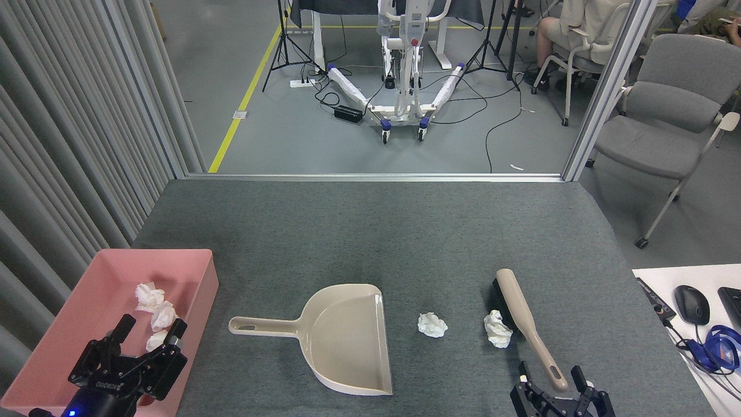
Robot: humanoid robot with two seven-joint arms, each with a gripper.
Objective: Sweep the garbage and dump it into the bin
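I expect the swept wads to ride together inside the dustpan (348, 341) when I lift it toward the bin, because it has a raised rim curving (304, 321) around its back.
Two crumpled white tissue wads lie on the grey mat: one wad (432, 325) just right of the beige dustpan (341, 339), another wad (498, 329) against the beige brush (524, 321). The pink bin (200, 272) sits at the near left with three more wads (155, 310) inside. My left gripper (149, 330) hovers open over the bin's near part, holding nothing. At the bottom edge my right gripper (553, 377) is open, its fingers on either side of the brush handle's near end, not closed on it.
The dustpan's mouth faces right, its handle (260, 326) pointing left toward the bin. A white desk with a mouse (691, 304) and a coiled blue cable (718, 350) stands at the right. Grey curtains line the left; a grey chair (666, 116) and a seated person are beyond the table.
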